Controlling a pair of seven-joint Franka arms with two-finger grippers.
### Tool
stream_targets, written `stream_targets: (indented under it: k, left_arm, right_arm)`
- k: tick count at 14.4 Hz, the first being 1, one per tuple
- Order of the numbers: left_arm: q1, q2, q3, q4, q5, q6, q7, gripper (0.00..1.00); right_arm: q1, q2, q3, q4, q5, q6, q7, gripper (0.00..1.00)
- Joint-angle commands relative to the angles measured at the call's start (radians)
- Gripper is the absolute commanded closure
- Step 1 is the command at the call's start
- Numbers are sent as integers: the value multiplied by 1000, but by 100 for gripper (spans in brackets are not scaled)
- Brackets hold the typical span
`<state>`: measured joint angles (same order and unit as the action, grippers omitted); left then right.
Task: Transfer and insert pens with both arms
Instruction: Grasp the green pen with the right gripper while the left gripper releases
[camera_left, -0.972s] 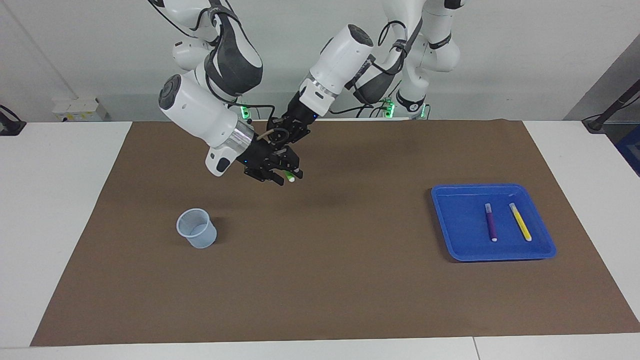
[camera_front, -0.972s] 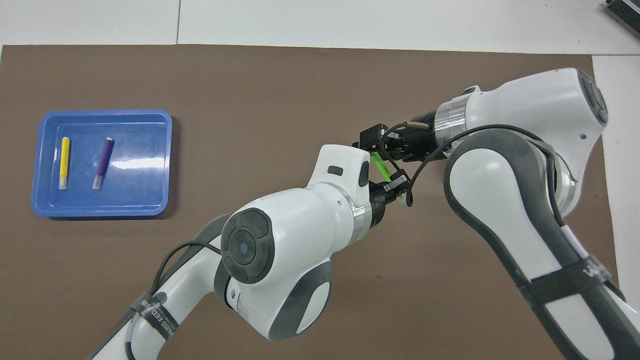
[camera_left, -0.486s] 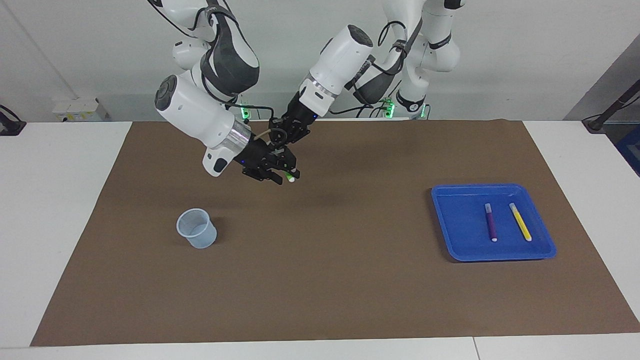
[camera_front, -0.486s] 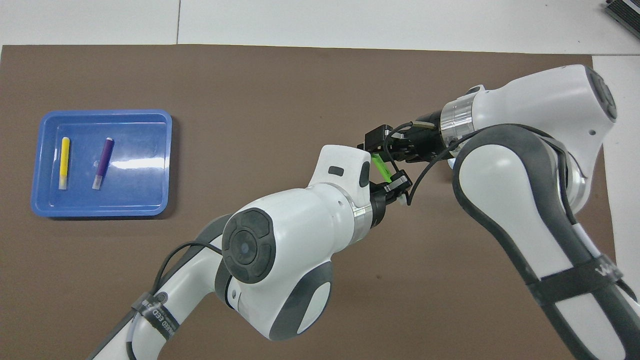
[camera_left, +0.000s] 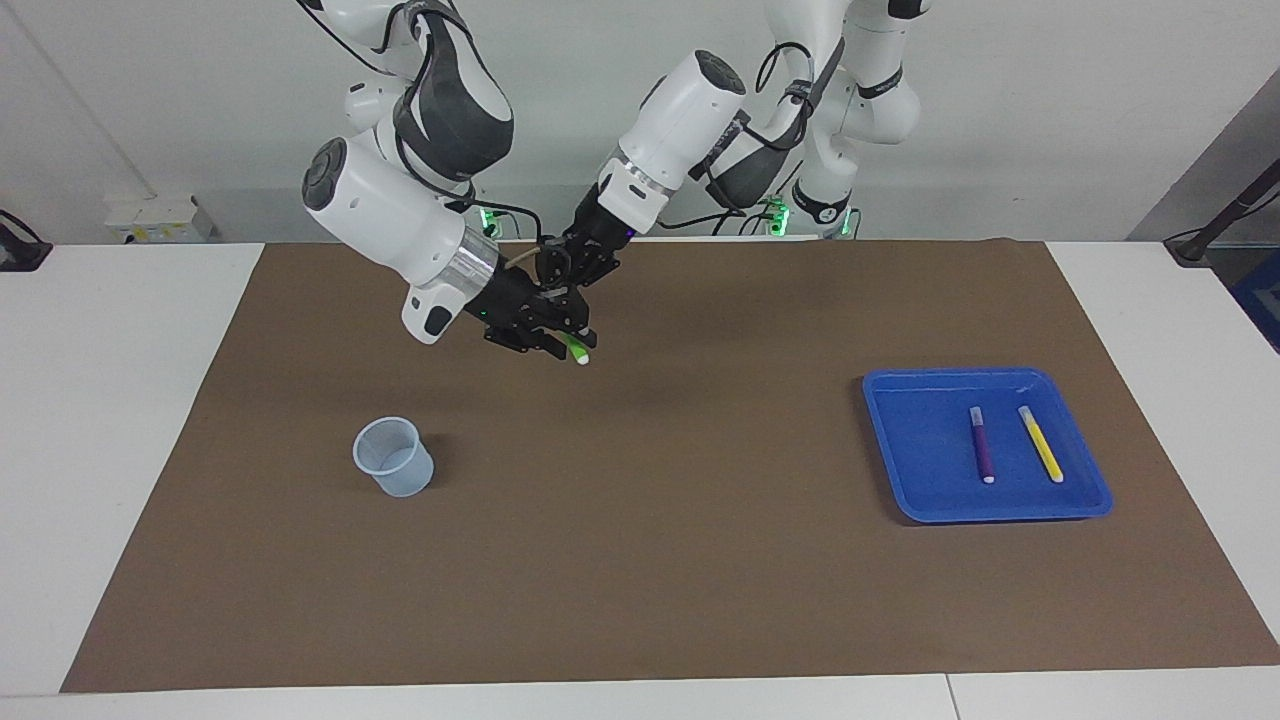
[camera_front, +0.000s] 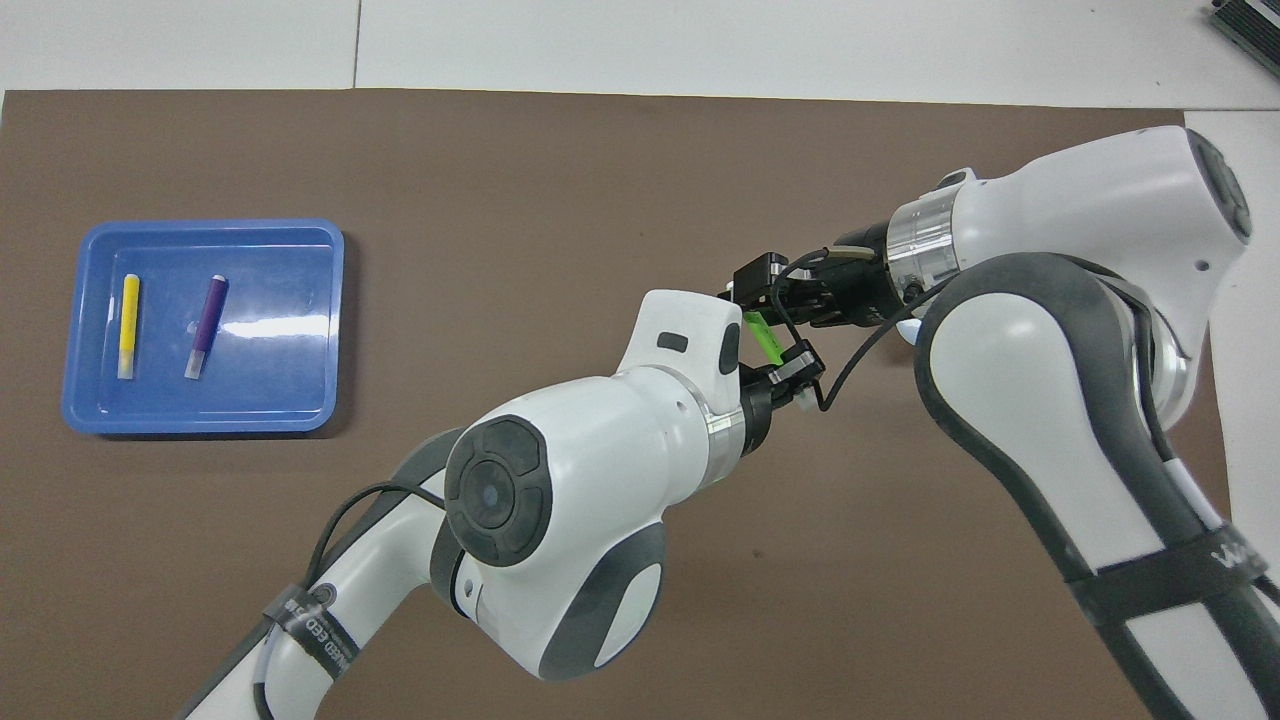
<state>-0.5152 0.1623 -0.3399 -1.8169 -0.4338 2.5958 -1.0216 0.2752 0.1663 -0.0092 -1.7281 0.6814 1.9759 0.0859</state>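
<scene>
Next, I open my left gripper and move it away from the green pen (camera_front: 764, 337) before my right gripper carries the pen to the cup (camera_left: 393, 457), because both my grippers are on the pen.
A green pen (camera_left: 577, 350) (camera_front: 766, 338) hangs in the air over the brown mat, white tip pointing down. My left gripper (camera_left: 572, 272) (camera_front: 795, 372) is shut on its upper end. My right gripper (camera_left: 555, 338) (camera_front: 760, 295) is at the pen's lower part, just above the white tip; whether it grips the pen does not show. A purple pen (camera_left: 982, 445) (camera_front: 207, 325) and a yellow pen (camera_left: 1040, 443) (camera_front: 128, 325) lie side by side in the blue tray (camera_left: 900, 450) (camera_front: 300, 400).
A pale blue cup (camera_left: 395, 458) stands upright on the brown mat (camera_left: 640, 560) toward the right arm's end, farther from the robots than the spot under the grippers. The blue tray sits toward the left arm's end.
The right arm's wrist and forearm have risen a little and drawn toward its own end of the table. The green pen and my left gripper have barely moved.
</scene>
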Motion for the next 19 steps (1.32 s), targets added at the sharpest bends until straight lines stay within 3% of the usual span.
stream_targets:
  k: [1,2,9,10,11,16,19]
  left_arm:
    - [-6,6,5,14,-25,-6,26,100]
    - [-6,6,5,14,-25,-6,26,100]
    - [-8,6,5,14,-23,-9,25,100]
    - [-9,5,5,14,-23,-13,20,68]
    - [-11,5,4,16,-23,-20,12,1]
    - [-20,-15,5,16,-22,-133,0,0]
    - [-8,-67,7,13,-20,-256,6,0]
  right_arm:
    - [-5,-14,0,-13,6,-20,-75,71]
    - [-10,-14,0,-13,6,-25,-92,100]
    - [-13,-21,0,-5,6,-29,-95,100]
    - [-13,-21,0,-5,6,-29,-95,100]
    - [-13,-21,0,-4,6,-28,-95,100]
    - [-16,-21,0,-5,6,-23,-100,100]
    - [-19,-25,0,-28,9,1,-123,100]
